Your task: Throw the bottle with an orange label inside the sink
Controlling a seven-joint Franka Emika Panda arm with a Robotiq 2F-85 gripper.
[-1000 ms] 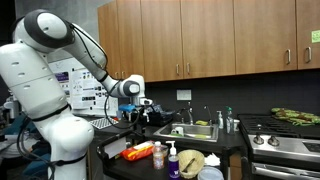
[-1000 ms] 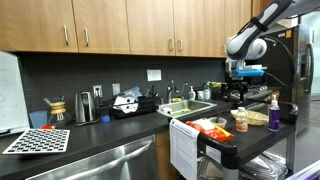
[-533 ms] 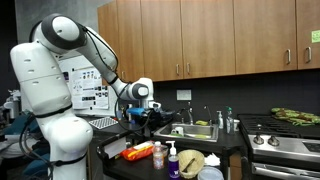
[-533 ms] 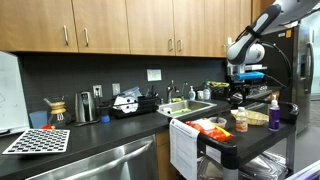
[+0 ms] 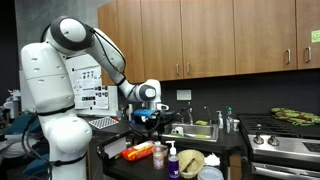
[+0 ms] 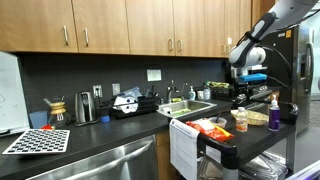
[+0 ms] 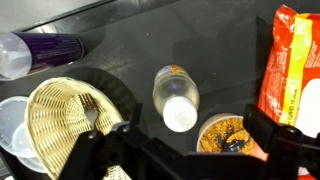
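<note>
My gripper should keep going down until its fingers are on both sides of the bottle top point(image 6: 241, 112), then close, because the upright bottle's pale cap point(image 7: 180, 114) faces the gap between its open fingers.
The bottle with an orange label point(image 7: 174, 92) stands upright, seen from above in the wrist view with its pale cap point(image 7: 180, 115) toward me and a strip of orange label at its far side. My gripper point(image 7: 188, 132) is open and empty above it, one dark finger on each side of the bottle. In both exterior views the gripper point(image 5: 148, 113) point(image 6: 247, 92) hangs above the low dark counter where the bottle point(image 5: 158, 156) point(image 6: 240, 121) stands. The sink point(image 5: 196, 131) point(image 6: 188, 108) with its curved tap lies beyond, in the dark countertop.
Around the bottle are a flat orange-red packet point(image 7: 295, 65) point(image 5: 139, 152), a round cup of orange-brown bits point(image 7: 224, 135), a woven basket point(image 7: 62, 117) point(image 5: 190, 161), a white pump bottle with a purple label point(image 7: 40, 50) point(image 5: 172, 160) and a white lid point(image 7: 12, 115). A stove point(image 5: 285, 140) stands beside the sink.
The arm has swung over toward the low counter, carrying the open gripper a little sideways and lower, above the bottle. The objects have not moved.
</note>
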